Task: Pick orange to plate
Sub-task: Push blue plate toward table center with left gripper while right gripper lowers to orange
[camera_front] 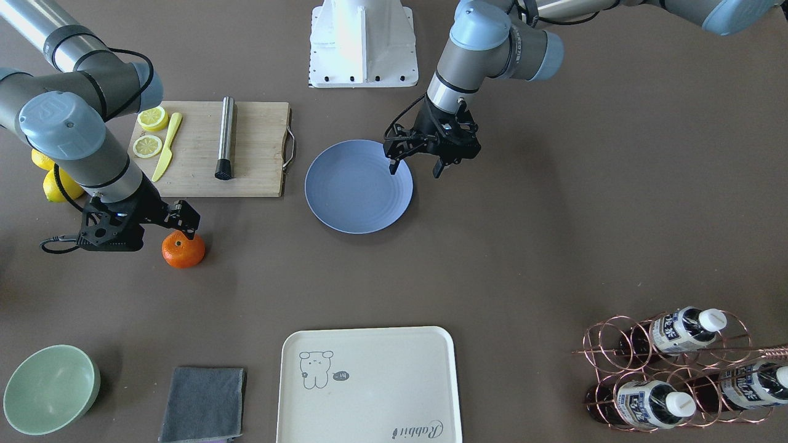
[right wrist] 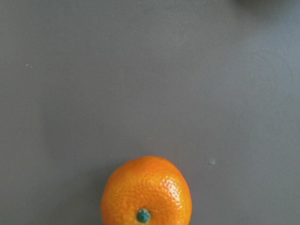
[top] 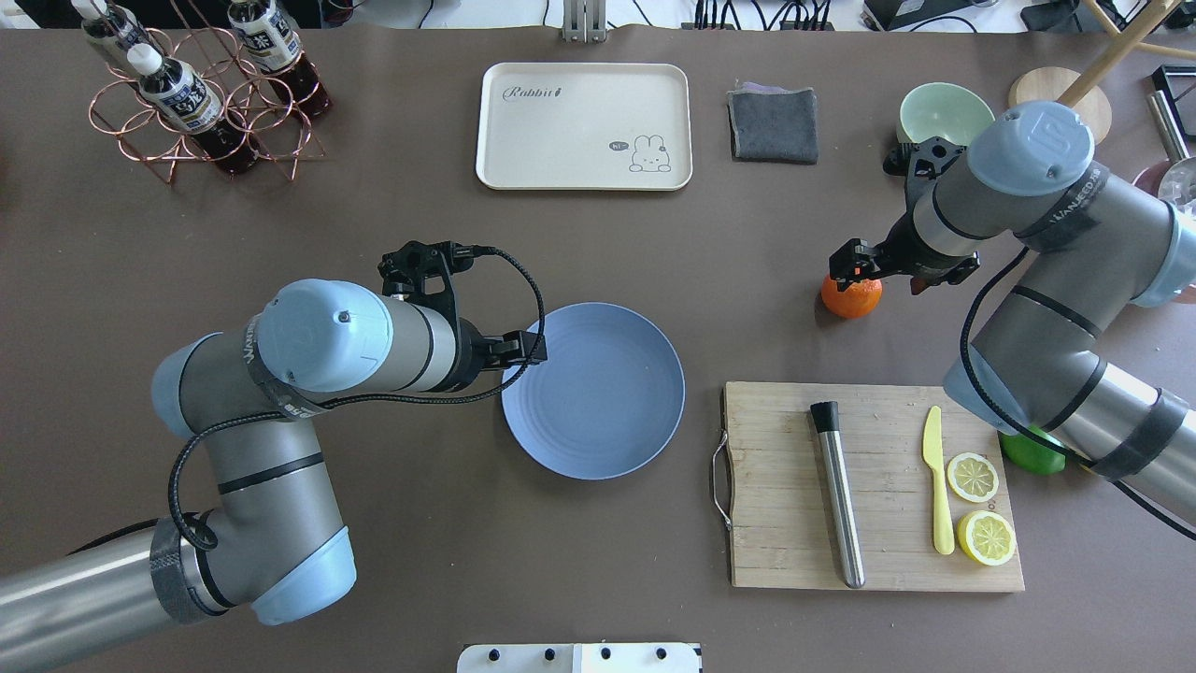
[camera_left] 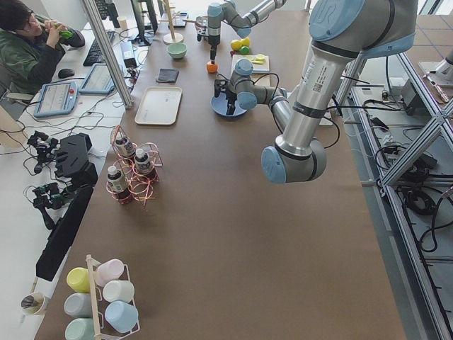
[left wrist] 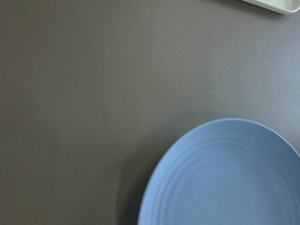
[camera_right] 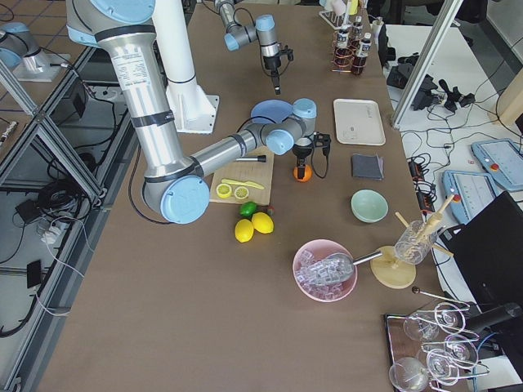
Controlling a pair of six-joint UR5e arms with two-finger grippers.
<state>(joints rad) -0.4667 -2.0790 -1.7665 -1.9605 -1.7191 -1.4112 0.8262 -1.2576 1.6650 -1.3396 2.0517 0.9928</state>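
Next, my left gripper moves away as my right gripper brings the orange over, because my left gripper hangs over the plate's rim (camera_front: 406,173), in the orange's way.
The orange (camera_front: 183,251) (top: 851,297) lies on the brown table, a good way from the plate, and fills the bottom middle of the right wrist view (right wrist: 146,190) with its stem dot facing up. My right gripper (camera_front: 166,231) (top: 886,273) hovers just above it, open, with nothing held. The light-blue plate (camera_front: 357,187) (top: 598,393) (left wrist: 225,178) sits empty at mid-table. My left gripper (camera_front: 415,166) (top: 523,348) hangs open over the plate's rim, one finger above the plate and the other outside it.
A wooden cutting board (camera_front: 252,154) with lemon slices, a yellow knife and a metal cylinder lies near the orange and the plate. Whole lemons (camera_front: 58,184), a green bowl (camera_front: 49,387), a grey cloth (camera_front: 203,403), a cream tray (camera_front: 369,384) and a bottle rack (camera_front: 677,369) are around.
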